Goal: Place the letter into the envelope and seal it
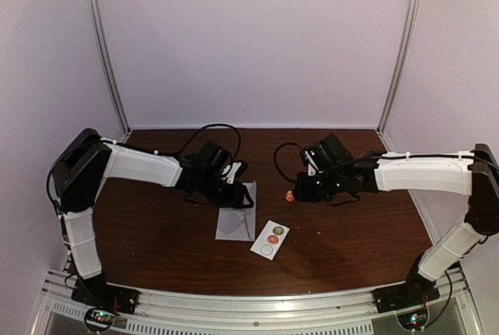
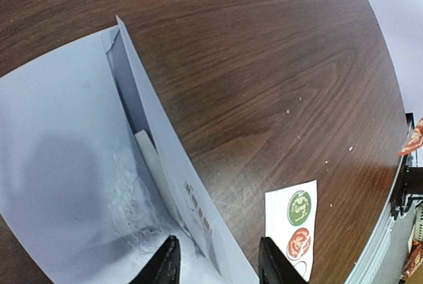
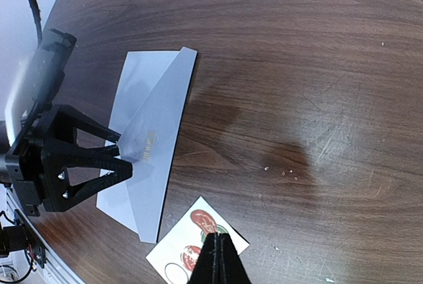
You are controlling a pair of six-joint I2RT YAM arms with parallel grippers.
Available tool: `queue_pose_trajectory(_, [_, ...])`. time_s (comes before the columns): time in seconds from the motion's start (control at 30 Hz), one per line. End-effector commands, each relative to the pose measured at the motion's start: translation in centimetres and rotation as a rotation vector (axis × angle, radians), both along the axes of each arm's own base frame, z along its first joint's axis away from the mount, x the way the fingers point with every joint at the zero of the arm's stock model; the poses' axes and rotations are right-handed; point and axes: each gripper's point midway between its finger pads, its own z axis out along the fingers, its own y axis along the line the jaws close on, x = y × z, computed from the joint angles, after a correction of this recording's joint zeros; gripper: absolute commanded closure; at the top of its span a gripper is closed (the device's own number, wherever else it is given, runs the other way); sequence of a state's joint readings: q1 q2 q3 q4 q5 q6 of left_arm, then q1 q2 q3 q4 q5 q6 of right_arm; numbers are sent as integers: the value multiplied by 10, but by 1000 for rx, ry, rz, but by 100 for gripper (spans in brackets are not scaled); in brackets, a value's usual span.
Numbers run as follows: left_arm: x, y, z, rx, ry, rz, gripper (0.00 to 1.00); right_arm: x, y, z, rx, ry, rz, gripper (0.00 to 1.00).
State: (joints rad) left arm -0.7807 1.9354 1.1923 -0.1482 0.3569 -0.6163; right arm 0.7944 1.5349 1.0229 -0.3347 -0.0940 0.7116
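Note:
My left gripper should push the flap's near end (image 2: 221, 248) flat before my right gripper puts the red sticker down, because the envelope's flap (image 2: 158, 122) is half raised over the letter.
The pale grey envelope (image 1: 234, 216) lies flat mid-table; it also shows in the right wrist view (image 3: 149, 135). In the left wrist view its flap (image 2: 168, 158) stands half raised, and the white edge of the letter (image 2: 148, 158) shows inside the pocket. My left gripper (image 2: 220, 265) is open, its fingertips low over the envelope on either side of the flap's edge (image 1: 236, 193). My right gripper (image 3: 221, 259) is shut on a round red sticker (image 3: 203, 218) and holds it above the table, right of the envelope (image 1: 289, 195).
A white sticker strip (image 1: 270, 239) with a green sticker, a red sticker and an empty circle lies right of the envelope's near end (image 2: 297, 221). Pale walls enclose the dark wooden table (image 1: 351, 226) at the back and sides.

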Motion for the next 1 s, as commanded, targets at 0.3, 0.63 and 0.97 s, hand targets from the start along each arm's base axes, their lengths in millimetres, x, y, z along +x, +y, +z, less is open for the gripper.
queue_pose_trajectory(0.3, [16, -9, -8, 24, -26, 3, 99, -1, -11, 6, 29, -27, -7, 100])
queue_pose_trajectory(0.63, [-23, -5, 8, 36, -90, -330, 100, -5, -9, 10, 37, -33, 28, 100])
queue_pose_trajectory(0.97, [-4, 10, 27, 153, -257, -259, 50, -5, 2, 15, 86, -27, 56, 100])
